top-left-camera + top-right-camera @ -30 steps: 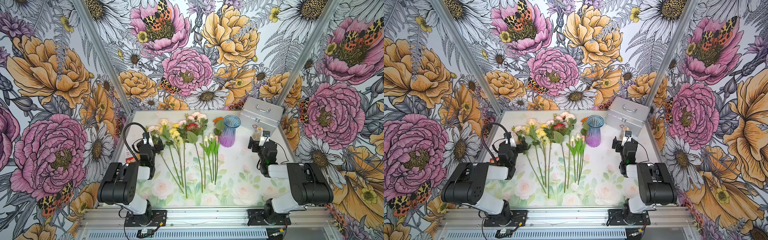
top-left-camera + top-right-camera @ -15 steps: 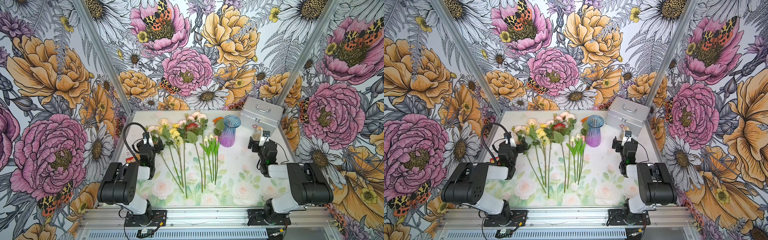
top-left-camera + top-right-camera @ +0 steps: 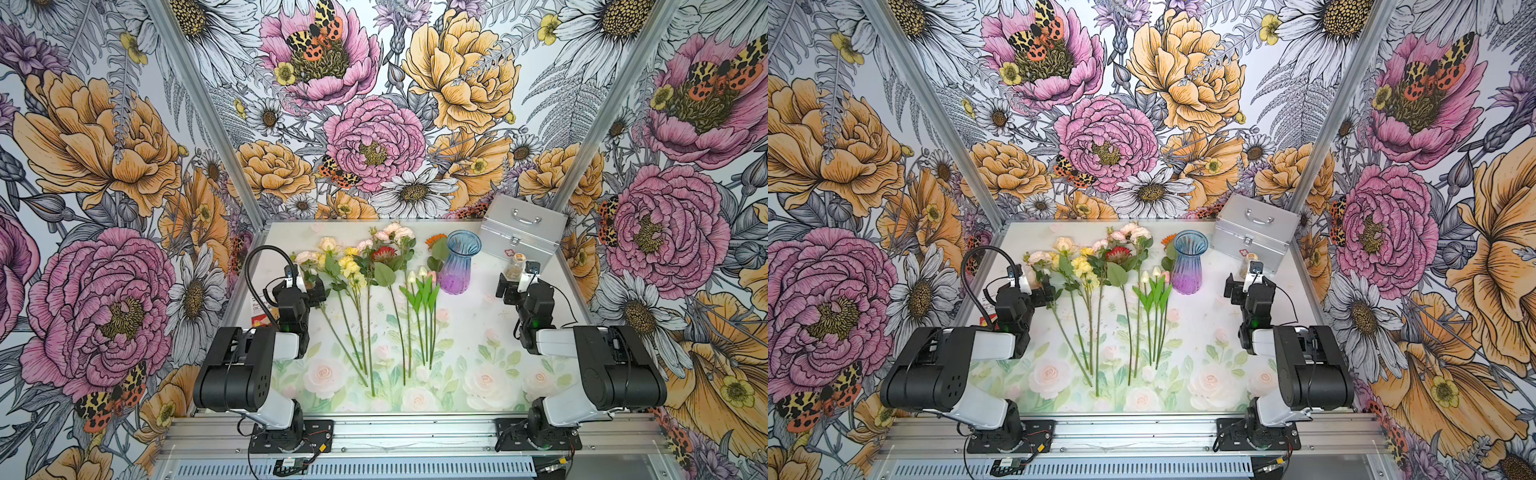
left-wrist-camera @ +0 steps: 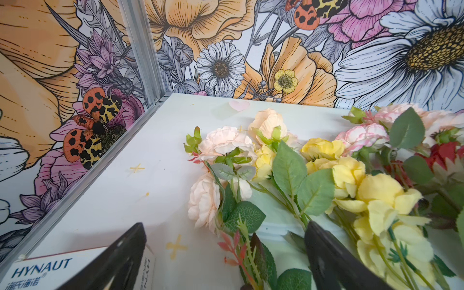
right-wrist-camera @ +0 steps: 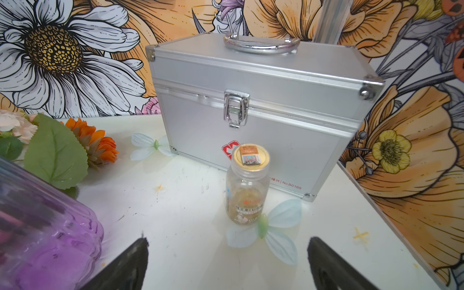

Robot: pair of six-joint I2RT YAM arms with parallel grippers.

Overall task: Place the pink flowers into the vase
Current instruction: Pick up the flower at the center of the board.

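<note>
The robot's left gripper is aimed almost level at the pale pink blooms [image 4: 225,143] while their stem lies flat, so next the gripper moves up, tilts down and pinches the stem [image 4: 243,253] by its red leaves.
The pink flowers lie on the table mat in a row of long stems, with pale blooms [image 3: 306,257] [image 3: 1039,256] at the far left and more [image 3: 395,231] further back. The vase [image 3: 459,266] [image 3: 1188,266], blue at the rim and purple at the base, stands upright to the right of the stems. My left gripper [image 3: 305,289] [image 4: 226,253] is open, above the table by the leftmost pink flowers [image 4: 204,198], whose stem lies well below the black fingers [image 4: 120,256], untouched. My right gripper [image 3: 517,283] [image 5: 226,258] is open and empty, right of the vase [image 5: 37,226].
Yellow blooms [image 3: 349,264], a red flower [image 3: 384,253], white tulips [image 3: 417,277] and an orange flower [image 3: 434,240] lie among the stems. A silver case [image 3: 521,232] and a small jar [image 5: 247,185] stand at the back right. A HYNAUT box [image 4: 37,272] lies by the left gripper.
</note>
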